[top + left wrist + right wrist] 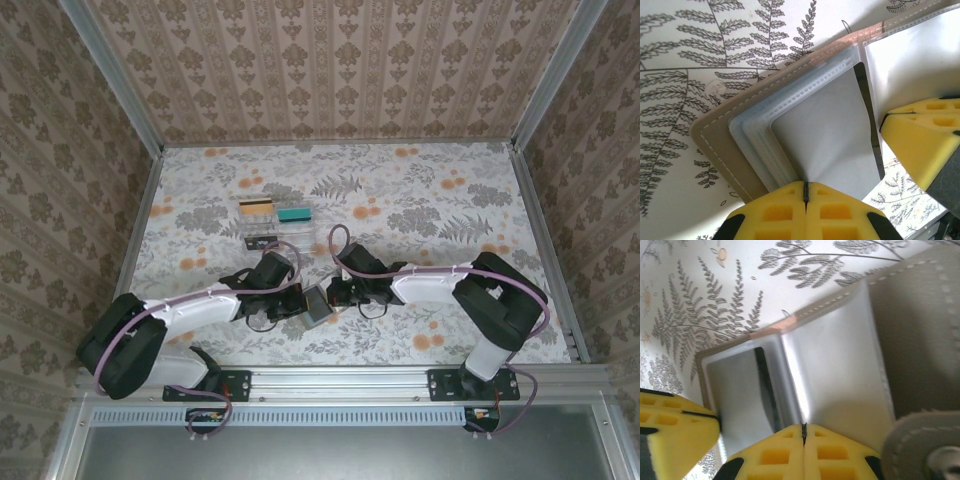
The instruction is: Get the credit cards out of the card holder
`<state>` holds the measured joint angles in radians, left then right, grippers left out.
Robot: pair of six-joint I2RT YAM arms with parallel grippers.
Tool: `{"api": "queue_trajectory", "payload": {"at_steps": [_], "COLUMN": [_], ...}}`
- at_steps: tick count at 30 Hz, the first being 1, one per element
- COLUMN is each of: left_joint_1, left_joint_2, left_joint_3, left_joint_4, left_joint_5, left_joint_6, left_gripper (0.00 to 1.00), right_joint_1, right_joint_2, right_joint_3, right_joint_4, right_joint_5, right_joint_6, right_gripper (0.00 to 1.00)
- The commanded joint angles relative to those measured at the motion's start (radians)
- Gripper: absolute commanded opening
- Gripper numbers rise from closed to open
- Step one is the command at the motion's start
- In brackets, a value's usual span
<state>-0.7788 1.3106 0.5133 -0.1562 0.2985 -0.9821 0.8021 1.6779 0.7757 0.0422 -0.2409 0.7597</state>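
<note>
The card's dark strip (pixel 868 106) barely shows from its slanted sleeve, so next my left gripper turns the card holder (pixel 732 150) straight while my right gripper pulls the card out.
The card holder (pixel 317 303) lies open between both arms at the table's near middle. Its tan stitched cover (pixel 715 145) carries bluish-grey clear sleeves (pixel 830 135). My left gripper (pixel 805 192) is shut, pinching the near edge of one sleeve. My right gripper (pixel 803 432) is shut on a sleeve (pixel 840 375) of the other panel. A dark strip (pixel 867 115) runs along one sleeve's edge; I cannot tell if it is a card. Three credit cards, brown-orange (pixel 256 207), teal (pixel 295 213) and dark (pixel 262 240), lie further back.
The three cards lie on a clear plastic tray (pixel 275 228) behind the grippers. The holder's snap tab (pixel 925 450) hangs close to my right fingers. The other arm's yellow fingers (pixel 920 140) crowd each wrist view. Patterned walls enclose the table on three sides.
</note>
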Motion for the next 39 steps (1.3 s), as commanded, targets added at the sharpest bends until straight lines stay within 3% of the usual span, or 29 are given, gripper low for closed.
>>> {"api": "queue_trajectory", "payload": {"at_steps": [1, 6, 10, 15, 20, 27, 39], "left_joint_1": [-0.007, -0.006, -0.005, -0.007, -0.01, -0.007, 0.078], "left_joint_2": [-0.004, -0.009, -0.033, -0.116, -0.134, -0.048, 0.083], "left_joint_3": [-0.012, 0.003, 0.047, 0.041, -0.019, -0.014, 0.069], "left_joint_4": [-0.117, -0.13, -0.166, -0.191, -0.172, -0.134, -0.144], "left_joint_5": [-0.048, -0.047, -0.044, -0.048, -0.032, -0.044, -0.036], "left_joint_6": [0.03, 0.062, 0.111, 0.072, 0.012, 0.0, 0.111], "left_gripper": [0.02, 0.04, 0.12, 0.19, 0.17, 0.04, 0.02], "right_joint_1": [-0.011, -0.015, -0.01, -0.009, -0.004, 0.011, 0.012], "right_joint_2": [-0.032, -0.037, -0.038, -0.059, -0.049, -0.022, -0.024], "right_joint_3": [-0.022, -0.027, -0.019, 0.011, 0.031, 0.062, 0.075], "right_joint_4": [-0.012, -0.007, -0.019, -0.087, -0.099, -0.103, -0.13], "right_joint_5": [0.026, 0.015, -0.003, 0.02, 0.005, -0.011, -0.018], "right_joint_6": [0.012, 0.013, 0.0, -0.045, -0.064, -0.069, -0.079], "right_gripper": [0.0, 0.0, 0.0, 0.04, 0.05, 0.06, 0.13]}}
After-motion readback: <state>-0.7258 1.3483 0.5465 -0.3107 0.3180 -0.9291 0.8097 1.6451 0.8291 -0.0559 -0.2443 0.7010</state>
